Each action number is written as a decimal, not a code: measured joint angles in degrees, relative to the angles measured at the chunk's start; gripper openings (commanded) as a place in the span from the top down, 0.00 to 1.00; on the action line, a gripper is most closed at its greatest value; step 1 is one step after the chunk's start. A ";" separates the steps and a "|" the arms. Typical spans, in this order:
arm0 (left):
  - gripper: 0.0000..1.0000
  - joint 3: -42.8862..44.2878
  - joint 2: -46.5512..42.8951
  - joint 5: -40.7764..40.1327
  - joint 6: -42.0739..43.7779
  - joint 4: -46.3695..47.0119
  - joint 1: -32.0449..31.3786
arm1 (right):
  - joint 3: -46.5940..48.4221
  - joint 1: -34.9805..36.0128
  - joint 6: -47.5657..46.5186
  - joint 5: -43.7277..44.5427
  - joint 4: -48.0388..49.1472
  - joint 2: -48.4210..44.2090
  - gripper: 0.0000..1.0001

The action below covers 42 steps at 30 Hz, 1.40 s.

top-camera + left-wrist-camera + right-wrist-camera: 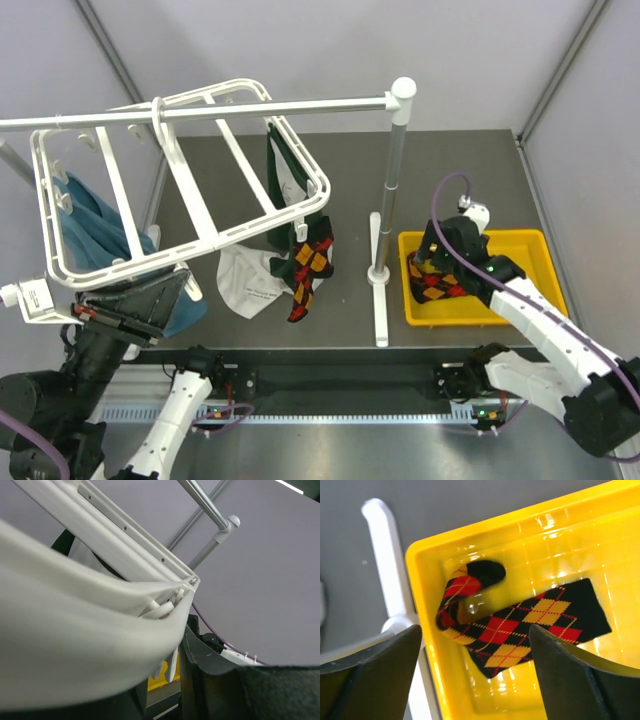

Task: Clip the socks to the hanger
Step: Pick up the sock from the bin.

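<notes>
The argyle sock's toe end [475,576] is curled limply next to the tray's side. That end will hang below my right gripper when I lift the sock's cuff [590,606].
The white hanger [200,215] hangs from a silver rail. Clipped to its rim are a dark green sock [285,175], an argyle sock [310,265] and a blue one [90,235]. My left gripper [140,292] is at the frame's near rim, shut on it. In the left wrist view the blurred white bar [75,645] fills the space beside my dark finger [220,680]. Another argyle sock [520,630] lies in the yellow tray [427,670]. My right gripper [475,680] hovers open just above it, a finger on each side.
The silver rail [200,112] rests on an upright post [395,170] with a white T-shaped foot [380,290], right beside the tray's left wall [405,290]. The foot [385,555] also shows in the right wrist view. Grey walls enclose the table.
</notes>
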 measured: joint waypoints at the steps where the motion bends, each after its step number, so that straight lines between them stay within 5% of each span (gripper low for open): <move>1: 1.00 0.00 -0.13 -0.04 0.00 0.00 0.00 | -0.02 0.00 -0.11 -0.59 -0.83 -1.25 0.11; 9: 1.00 0.04 -0.52 0.00 -0.61 0.00 0.00 | 0.50 -4.02 5.42 3.82 -8.33 -10.99 0.26; 19: 1.00 1.36 -0.52 -0.17 -0.61 -0.24 0.00 | -0.92 -21.14 15.47 -0.92 -11.19 3.04 0.26; 28: 1.00 -0.09 -0.81 -0.09 -0.85 0.24 0.00 | -1.01 -21.68 18.84 -5.55 -11.30 12.28 0.24; 42: 1.00 -1.70 -1.25 -0.26 -0.76 0.48 0.00 | -1.09 -21.68 23.91 -3.91 -9.90 20.83 0.40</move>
